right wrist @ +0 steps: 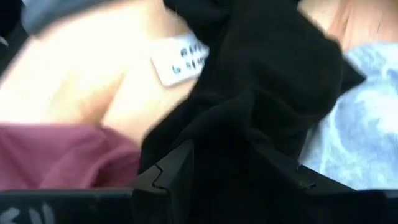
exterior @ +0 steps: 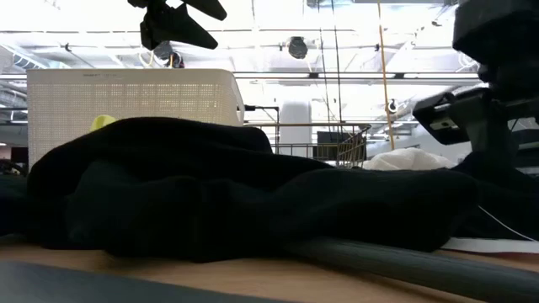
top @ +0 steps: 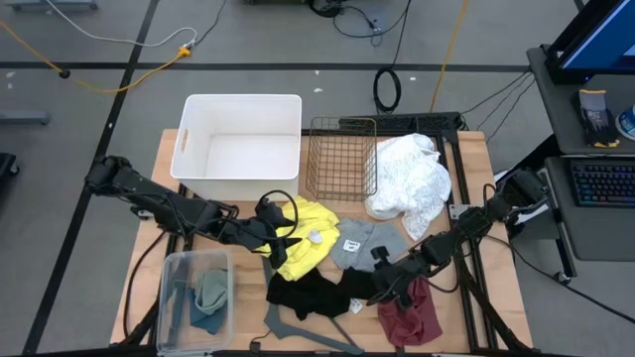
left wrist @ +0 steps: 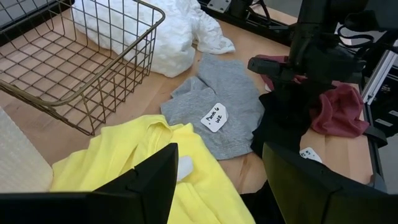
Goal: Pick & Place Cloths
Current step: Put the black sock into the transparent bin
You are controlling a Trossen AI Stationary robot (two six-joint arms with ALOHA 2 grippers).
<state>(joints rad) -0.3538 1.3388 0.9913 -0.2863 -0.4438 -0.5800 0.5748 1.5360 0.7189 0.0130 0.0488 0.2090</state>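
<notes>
My right gripper should lift the black cloth (top: 359,285) clear and pass it to my empty left gripper, because the white bin (top: 238,139) and wire basket are nearer to my left gripper.
A black cloth (top: 313,293) lies bunched near the table's front, between a yellow cloth (top: 306,238), a grey-blue cloth (top: 352,241) and a maroon cloth (top: 412,315). My right gripper (top: 385,288) comes in from the right, slanting down, and is open by the black cloth's right end. My left gripper (top: 281,235) hovers open above the yellow cloth (left wrist: 143,162), with nothing between its fingers. At the back right a large white cloth (top: 412,178) lies partly against the wire basket. A sage green cloth (top: 210,296) lies inside a clear box. My right gripper has a bunched fold of a separate black cloth (right wrist: 230,130) between its two fingers, not yet pinched, beside the maroon cloth (right wrist: 56,155). The fingers (right wrist: 171,171) slant down from the table's right side. The black cloth lies slack on the table.
A white bin (top: 189,149) and a wire basket (top: 342,183) stand at the back. A clear box (top: 171,297) stands at the front left. A thin grey hanger (top: 308,332) lies at the front edge. White tags lie on the grey-blue cloth (left wrist: 214,117) and by the black cloth (right wrist: 180,59).
</notes>
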